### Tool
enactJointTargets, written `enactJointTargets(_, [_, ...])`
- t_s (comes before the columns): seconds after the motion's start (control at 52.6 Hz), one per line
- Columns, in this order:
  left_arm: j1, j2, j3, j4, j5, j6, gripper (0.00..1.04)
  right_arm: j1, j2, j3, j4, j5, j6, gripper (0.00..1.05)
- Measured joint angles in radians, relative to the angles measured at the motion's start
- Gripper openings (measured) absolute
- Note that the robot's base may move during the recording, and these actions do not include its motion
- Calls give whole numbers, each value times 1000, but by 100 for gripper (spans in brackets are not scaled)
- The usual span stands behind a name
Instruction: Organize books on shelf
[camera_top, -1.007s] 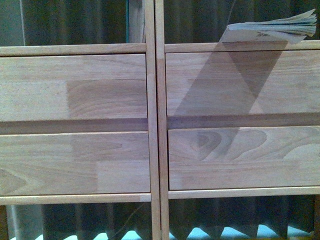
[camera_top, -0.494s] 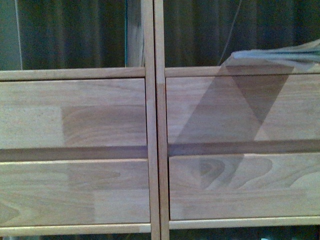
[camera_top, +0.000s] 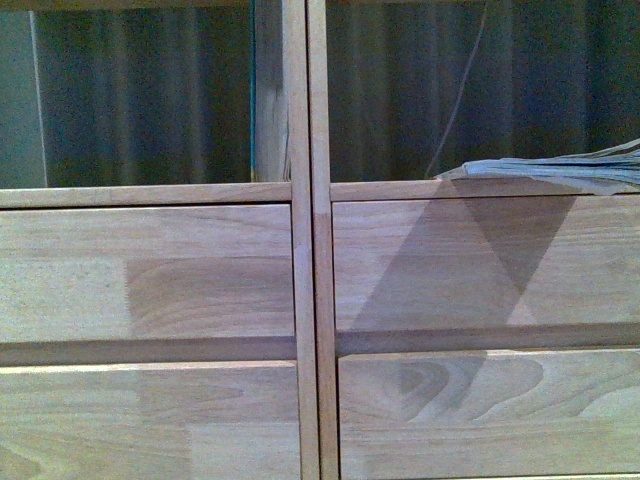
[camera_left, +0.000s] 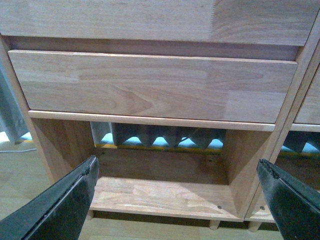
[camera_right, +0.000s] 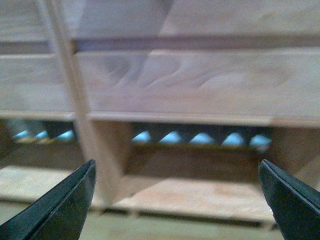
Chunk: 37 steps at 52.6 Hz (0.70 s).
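Note:
The wavy page edges (camera_top: 606, 170) are spread loosely apart, so the book (camera_top: 530, 169) will bend and open up between its cover and pages when I pick it up.
A thin floppy book (camera_top: 560, 172) lies flat on the ledge of the upper right compartment of the light-wood shelf (camera_top: 300, 300), its page edges fanned toward me. No gripper shows in the front view. The left gripper (camera_left: 177, 172) is open and holds nothing, its dark fingers (camera_left: 65, 200) spread before the bottom left compartment of the shelf (camera_left: 155, 195). The right gripper (camera_right: 177, 172) is open too, in a blurred view facing the bottom compartment of the shelf (camera_right: 195, 195); its fingers (camera_right: 287, 197) hold nothing.
Plain panel fronts (camera_top: 150, 270) span the middle of both columns. Through the backless compartments shows a dark pleated curtain (camera_top: 150, 100). A vertical divider (camera_top: 305, 240) separates the columns. Short peg legs (camera_left: 214, 225) stand on a wooden floor (camera_left: 15, 180).
The shelf and the book have slid downward in the front view, showing more of the upper compartments. The book stays flat on its ledge.

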Motion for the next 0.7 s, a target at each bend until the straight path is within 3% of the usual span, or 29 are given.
enactJointTargets(0.038, [0,0,0,0,0,0,97,-41,63,23,18,-130,62,98])
enactJointTargets(0.114, [0,0,0,0,0,0,97,-64,202,87,114,-256,206,98])
enactJointTargets(0.152, [0,0,0,0,0,0,97,-62,277,135,182,-272,292,98])
enactJointTargets(0.266, [0,0,0,0,0,0,97,-18,469,257,329,-224,448,98])
enactJointTargets(0.475, [0,0,0,0,0,0,97,145,911,597,551,-77,814,98])
enactJointTargets(0.703, [0,0,0,0,0,0,97,194,1192,827,584,25,1022,98])
